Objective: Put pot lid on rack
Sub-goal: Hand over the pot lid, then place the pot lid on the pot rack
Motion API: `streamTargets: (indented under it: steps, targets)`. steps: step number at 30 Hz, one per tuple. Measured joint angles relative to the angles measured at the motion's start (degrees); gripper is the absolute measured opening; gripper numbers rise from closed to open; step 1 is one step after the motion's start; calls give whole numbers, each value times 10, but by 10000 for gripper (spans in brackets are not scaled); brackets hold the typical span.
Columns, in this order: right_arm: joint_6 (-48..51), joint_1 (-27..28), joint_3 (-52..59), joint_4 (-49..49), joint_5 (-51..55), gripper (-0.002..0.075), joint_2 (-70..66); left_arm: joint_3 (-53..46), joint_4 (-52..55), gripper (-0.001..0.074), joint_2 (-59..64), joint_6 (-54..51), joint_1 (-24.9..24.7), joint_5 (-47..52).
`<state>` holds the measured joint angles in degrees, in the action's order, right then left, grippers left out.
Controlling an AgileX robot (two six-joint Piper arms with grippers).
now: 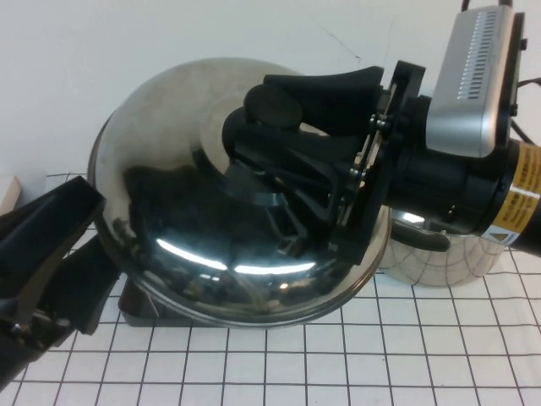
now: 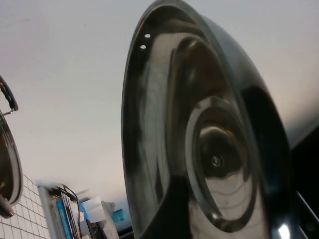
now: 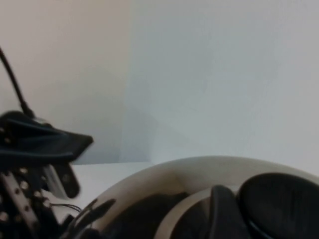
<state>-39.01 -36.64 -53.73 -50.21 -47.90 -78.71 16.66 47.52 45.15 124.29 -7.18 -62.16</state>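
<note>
My gripper will lower the pot lid (image 1: 190, 207), and the lid will lean with its knob side on the rack's wire uprights, because the black knob (image 1: 273, 106) sticks out from the lid's dome.
The pot lid (image 1: 186, 169) is large, shiny and domed, and stands on edge, tilted, with its top facing the camera. My right gripper (image 1: 283, 118) is shut on its black knob (image 1: 272, 106), reaching in from the right. The knob (image 3: 279, 199) also shows in the right wrist view. The rack's dark grey base (image 1: 139, 306) shows under the lid's lower left rim; its wire uprights are hidden. My left gripper (image 1: 72, 254) is open at the lid's left rim. The left wrist view shows the lid's hollow underside (image 2: 164, 139) very close.
A steel pot (image 1: 439, 254) stands behind my right arm at the right; it also shows in the left wrist view (image 2: 7, 169). The white gridded table (image 1: 338, 364) runs along the front. A white wall (image 1: 127, 42) is at the back.
</note>
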Motion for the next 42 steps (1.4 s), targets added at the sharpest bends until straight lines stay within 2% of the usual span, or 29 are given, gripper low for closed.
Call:
streamTargets:
  steps: [5,8,10,15,16,17,19,21,26,28,30,32,33,35,36,38,39,42]
  targets:
    - [-16,0,0,-1,-67,353,-40,0,0,589,33,-8,0,-32]
    - [-19,0,0,-1,-93,353,-64,0,0,517,46,-12,0,-37]
    - [-26,0,0,-1,-95,353,-75,0,0,429,51,-13,0,-40]
    - [-51,0,0,-4,-94,358,-87,0,-3,139,53,-14,0,-45]
    - [-57,0,0,-4,-91,379,-89,1,-6,107,53,-15,0,-53]
    - [-64,0,0,-1,-92,432,-90,2,-3,75,53,-16,-1,-51]
    - [-71,0,0,9,-100,570,-90,0,4,65,53,-19,-1,-42]
    - [-70,0,0,24,-120,640,-90,0,-1,65,55,-19,-1,-35]
    - [-45,9,0,58,-175,685,-82,39,-9,64,58,-23,-1,-27]
    - [-45,21,0,63,-178,689,-65,81,18,64,58,-23,-1,-20]
    - [-43,35,0,61,-178,686,-40,147,96,64,58,-4,-1,14]
    - [-41,55,0,46,-179,638,-6,228,215,64,61,58,-1,55]
    - [-42,66,0,32,-182,584,17,268,289,64,65,94,-1,69]
    - [-41,89,0,-8,-180,438,66,335,419,64,78,153,-1,77]
    - [-44,101,-1,-39,-169,341,93,369,468,64,87,178,-1,77]
    - [-66,120,-1,-110,-117,155,143,416,518,64,112,204,-1,69]
    - [-93,127,-1,-157,-80,101,169,438,531,64,126,212,-1,65]
    - [-230,138,-1,-330,25,31,234,485,537,64,173,220,-1,61]
